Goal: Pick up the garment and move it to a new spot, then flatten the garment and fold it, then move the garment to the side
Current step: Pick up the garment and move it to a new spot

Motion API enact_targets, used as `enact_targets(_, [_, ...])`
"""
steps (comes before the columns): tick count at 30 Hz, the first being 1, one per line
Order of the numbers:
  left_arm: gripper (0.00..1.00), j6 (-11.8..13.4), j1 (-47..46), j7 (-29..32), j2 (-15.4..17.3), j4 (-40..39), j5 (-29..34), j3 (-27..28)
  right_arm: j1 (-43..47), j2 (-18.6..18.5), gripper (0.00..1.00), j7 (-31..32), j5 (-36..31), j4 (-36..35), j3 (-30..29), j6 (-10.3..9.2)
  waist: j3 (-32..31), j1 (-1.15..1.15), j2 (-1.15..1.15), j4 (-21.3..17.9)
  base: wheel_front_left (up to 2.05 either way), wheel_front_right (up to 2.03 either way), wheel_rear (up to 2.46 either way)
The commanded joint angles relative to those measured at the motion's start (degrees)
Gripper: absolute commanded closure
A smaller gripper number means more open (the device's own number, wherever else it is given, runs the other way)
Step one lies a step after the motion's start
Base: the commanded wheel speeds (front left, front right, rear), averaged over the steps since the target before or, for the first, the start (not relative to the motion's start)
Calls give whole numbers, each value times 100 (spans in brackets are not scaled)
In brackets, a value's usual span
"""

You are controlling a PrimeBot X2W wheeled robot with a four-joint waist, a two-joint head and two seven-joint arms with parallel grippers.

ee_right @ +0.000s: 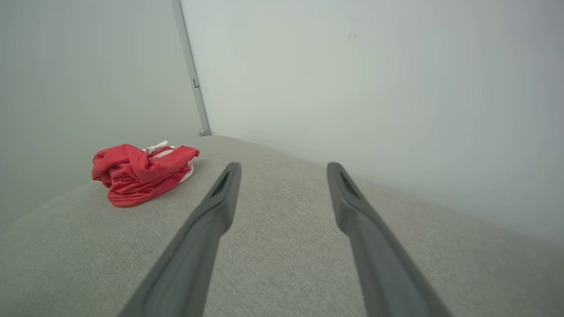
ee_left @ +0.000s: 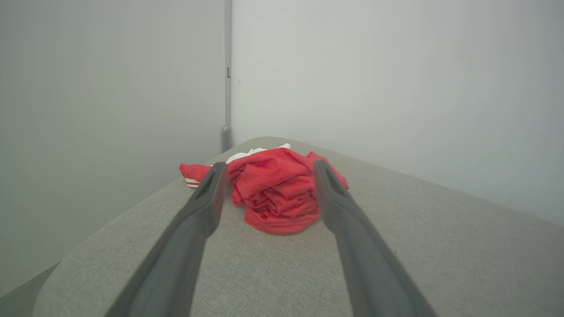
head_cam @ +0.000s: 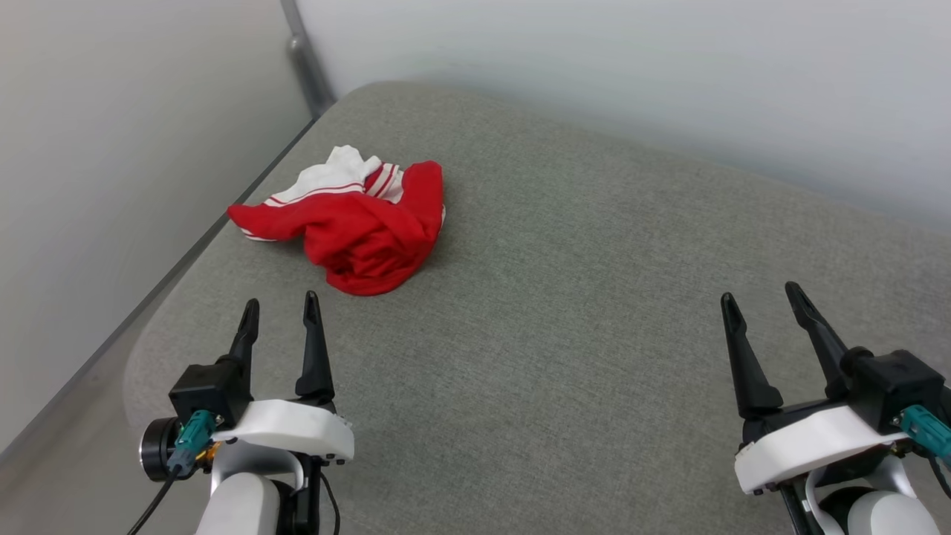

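The garment's tucked red [head_cam: 352, 214] folds [head_cam: 372, 254] are bunched together in a compact heap. The garment will come along as one sagging bundle and land still crumpled when I carry it.
The garment [head_cam: 356, 223] lies crumpled in a red heap with white striped trim near the far left corner of the grey padded surface [head_cam: 579, 312]. In the left wrist view the garment [ee_left: 277, 193] sits straight ahead beyond the fingertips. My left gripper [head_cam: 281, 306] is open and empty, a short way in front of the heap. My right gripper [head_cam: 763, 293] is open and empty too, far to the right of it. From the right wrist the garment [ee_right: 141, 174] shows at the left, and the right gripper [ee_right: 284, 169] hovers over bare fabric.
Pale walls stand behind and to the left of the surface, meeting at a grey corner post [head_cam: 304, 59]. The surface's left edge [head_cam: 186, 267] runs close beside the garment. Bare grey fabric spreads across the middle and right.
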Motion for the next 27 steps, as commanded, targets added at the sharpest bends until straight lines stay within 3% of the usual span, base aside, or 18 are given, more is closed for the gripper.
enact_targets(1, [0,-7,42,-15,-11,-10,0,21,-56,5,0,17,-27,-44,16,-2,18,0,0,33,0,0,0])
enact_targets(10, [0,-10,-205,-15,-12,90,-95,121,-121,5,0,102,-77,-124,64,-2,141,0,0,-49,0,0,0])
enact_targets(17, [0,-83,-1283,242,167,382,-212,192,-345,-80,0,162,-91,-202,148,-2,491,0,0,-426,0,0,0])
enact_targets(23, [0,-119,-2552,1231,806,610,-243,352,-618,-154,0,155,-44,-297,260,-2,1043,0,0,-981,0,0,0])
enact_targets(27, [0,-244,-3237,2257,1301,930,-361,438,-784,-183,0,88,-1,-298,251,-2,1408,0,0,-1328,0,0,0])
